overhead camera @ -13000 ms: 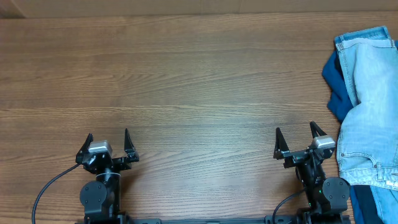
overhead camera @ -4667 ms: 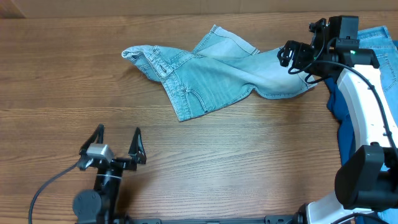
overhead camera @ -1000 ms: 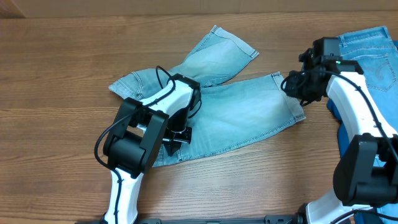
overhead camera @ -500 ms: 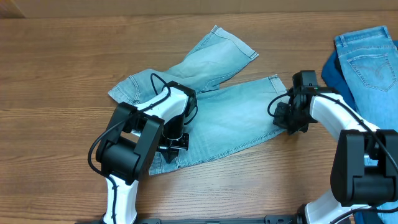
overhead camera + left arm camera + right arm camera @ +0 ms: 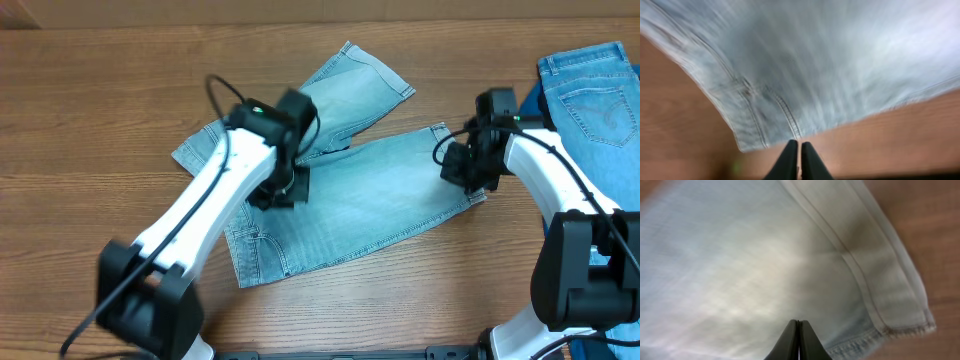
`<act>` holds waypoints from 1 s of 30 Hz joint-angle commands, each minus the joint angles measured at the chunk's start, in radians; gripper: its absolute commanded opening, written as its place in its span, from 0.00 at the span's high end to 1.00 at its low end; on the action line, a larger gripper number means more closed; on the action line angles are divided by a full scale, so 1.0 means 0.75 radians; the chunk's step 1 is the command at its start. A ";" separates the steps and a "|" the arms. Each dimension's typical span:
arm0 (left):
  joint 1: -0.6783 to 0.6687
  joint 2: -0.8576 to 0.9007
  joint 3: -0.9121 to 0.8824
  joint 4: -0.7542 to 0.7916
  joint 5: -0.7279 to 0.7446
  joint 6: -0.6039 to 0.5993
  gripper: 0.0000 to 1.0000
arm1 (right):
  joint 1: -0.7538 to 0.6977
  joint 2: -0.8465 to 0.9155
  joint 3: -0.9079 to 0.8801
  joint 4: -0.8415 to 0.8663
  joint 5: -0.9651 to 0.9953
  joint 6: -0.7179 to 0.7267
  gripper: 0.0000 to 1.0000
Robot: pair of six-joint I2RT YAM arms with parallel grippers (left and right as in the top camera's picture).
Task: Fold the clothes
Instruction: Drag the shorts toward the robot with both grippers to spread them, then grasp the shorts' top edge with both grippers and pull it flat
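Note:
I should hold the waist with my left gripper while my right gripper pulls the back leg's hem (image 5: 384, 68) straight, because the back leg (image 5: 352, 100) slants away from the front leg.
Light-wash jean shorts (image 5: 390, 190) lie spread across the middle of the table, one leg pointing to the back and the other to the right. My left gripper (image 5: 283, 188) hangs over their left part. In the left wrist view it (image 5: 799, 145) is shut, its tips over bare wood just past the shorts' stitched edge (image 5: 760, 120), with no cloth between them. My right gripper (image 5: 462, 172) is at the right leg's hem. In the right wrist view it (image 5: 799, 323) is shut above the denim (image 5: 740, 270), beside the hem (image 5: 880, 280), and I see nothing pinched.
More clothes are piled at the table's right edge: pale jeans with a back pocket (image 5: 590, 95) lying on dark blue cloth (image 5: 532, 112). Bare wood table (image 5: 100, 90) lies to the left and along the front.
My left arm has lifted and swung up over the shorts, and their front-left corner now lies spread flat. My right gripper has come down to the hem and closed.

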 commanded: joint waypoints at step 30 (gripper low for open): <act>0.453 0.592 0.028 0.560 -0.490 0.062 0.96 | 0.335 0.001 0.157 0.824 0.132 -0.307 0.96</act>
